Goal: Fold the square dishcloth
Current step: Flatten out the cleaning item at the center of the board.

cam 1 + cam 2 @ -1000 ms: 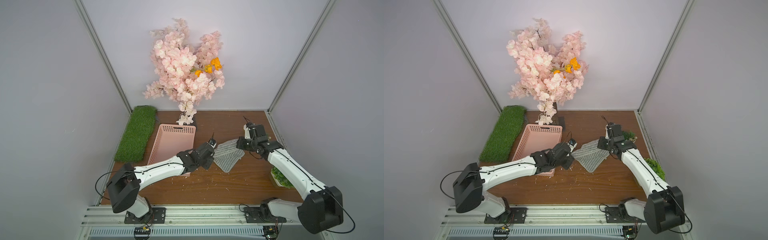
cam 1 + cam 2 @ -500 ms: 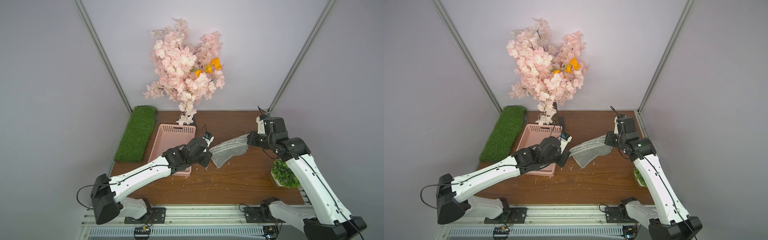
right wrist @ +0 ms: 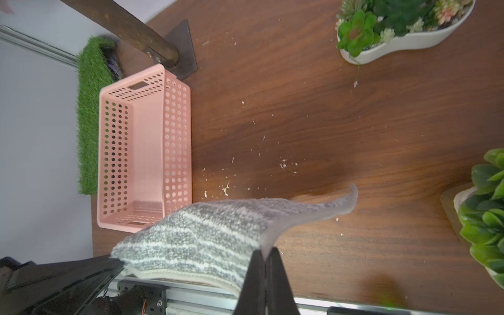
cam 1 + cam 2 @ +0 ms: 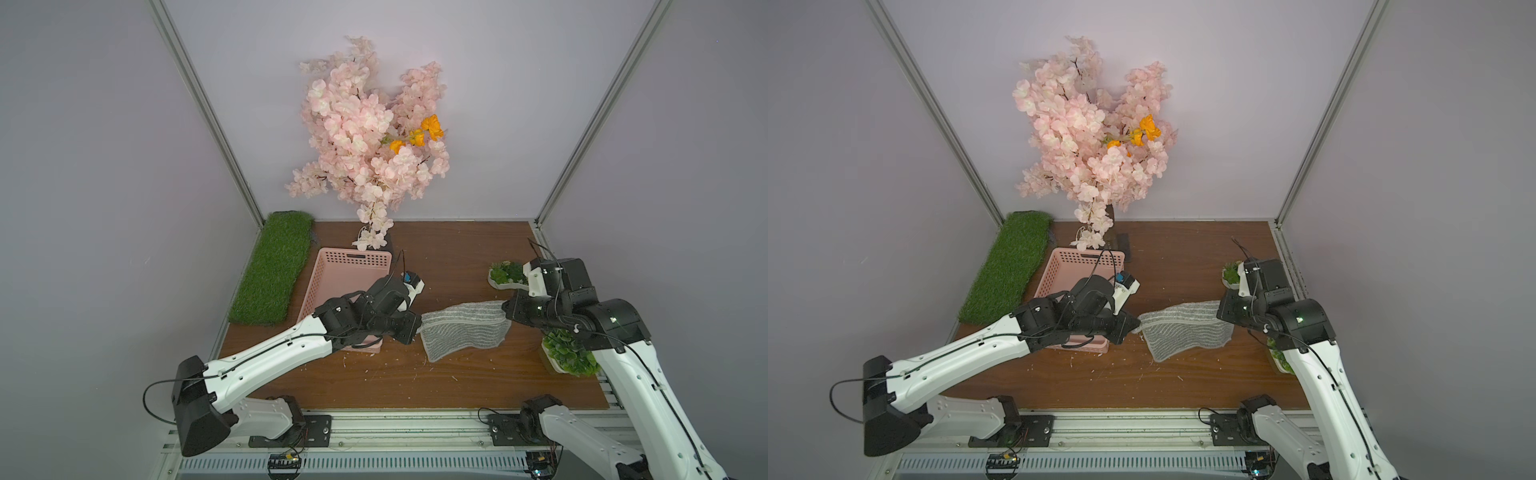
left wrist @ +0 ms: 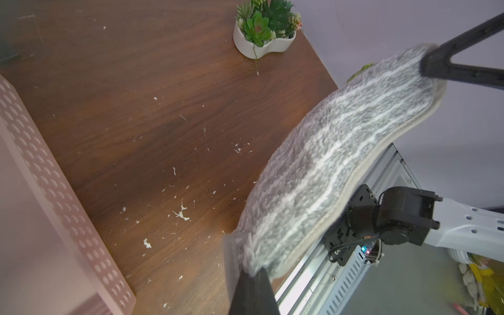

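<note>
The dishcloth's free half [image 4: 464, 338] hangs down in the air under both grippers. Next, I spread it flat across the brown table [image 4: 454, 280] before I take its far corners to fold it.
The square dishcloth [image 4: 465, 330] [image 4: 1185, 330], grey with thin white stripes, hangs in the air above the brown table, stretched between both grippers. My left gripper [image 4: 417, 328] [image 4: 1136, 326] is shut on its left corner; in the left wrist view the gripper [image 5: 255, 270] pinches the fuzzy edge of the cloth [image 5: 341, 141]. At the opposite corner my right gripper [image 4: 506, 311] [image 4: 1221, 309] is shut; its wrist view shows the gripper [image 3: 263, 253] clamped on the cloth [image 3: 204, 234]. The free half sags toward the table; whether it touches I cannot tell.
A pink basket [image 4: 349, 286] stands left of the cloth, partly under my left arm, with a green grass mat [image 4: 274, 270] beyond it. A blossom tree [image 4: 370, 133] rises at the back. A white succulent planter [image 4: 507, 276] and a leafy plant [image 4: 567, 353] sit at the right.
A second ago the cloth already hung between both grippers, held at its corners. Both have since lifted it, spread it between them and brought it toward the front.
</note>
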Robot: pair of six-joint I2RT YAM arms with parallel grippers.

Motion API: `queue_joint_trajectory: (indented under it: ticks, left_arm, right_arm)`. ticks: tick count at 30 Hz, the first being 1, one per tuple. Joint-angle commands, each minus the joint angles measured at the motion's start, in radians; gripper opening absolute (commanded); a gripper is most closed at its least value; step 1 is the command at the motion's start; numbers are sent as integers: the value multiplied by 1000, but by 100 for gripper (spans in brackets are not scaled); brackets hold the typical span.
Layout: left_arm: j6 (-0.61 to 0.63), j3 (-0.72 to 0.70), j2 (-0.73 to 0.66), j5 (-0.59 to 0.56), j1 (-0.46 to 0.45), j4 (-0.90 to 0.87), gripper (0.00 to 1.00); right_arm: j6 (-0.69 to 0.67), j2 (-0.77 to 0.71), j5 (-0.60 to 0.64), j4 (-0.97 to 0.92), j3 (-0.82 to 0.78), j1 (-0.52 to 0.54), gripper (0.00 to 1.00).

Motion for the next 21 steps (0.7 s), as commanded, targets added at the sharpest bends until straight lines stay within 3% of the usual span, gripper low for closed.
queue_joint_trajectory:
  ticks: [1,7,16,19,20,21]
  left_arm:
    - [4,42,77,12,43,-27,0]
    - [142,182,323,-86,140,-12,0]
    - [292,568,785,-134,271,-11,1]
    - [306,643,850,-115,305,-12,10]
    - [309,657,865,-102,312,-12,19]
    - [311,667,877,-93,317,-12,37]
  right_arm:
    - [-10,39,6,78,-70,-3,0]
    - [-29,219,68,422,-201,-13,0]
    - [-64,635,161,756,-86,-82,4]
    - [-100,775,164,787,-16,-95,9]
    - [-111,805,157,797,4,-98,18]
    - [-120,831,152,804,23,-99,26]
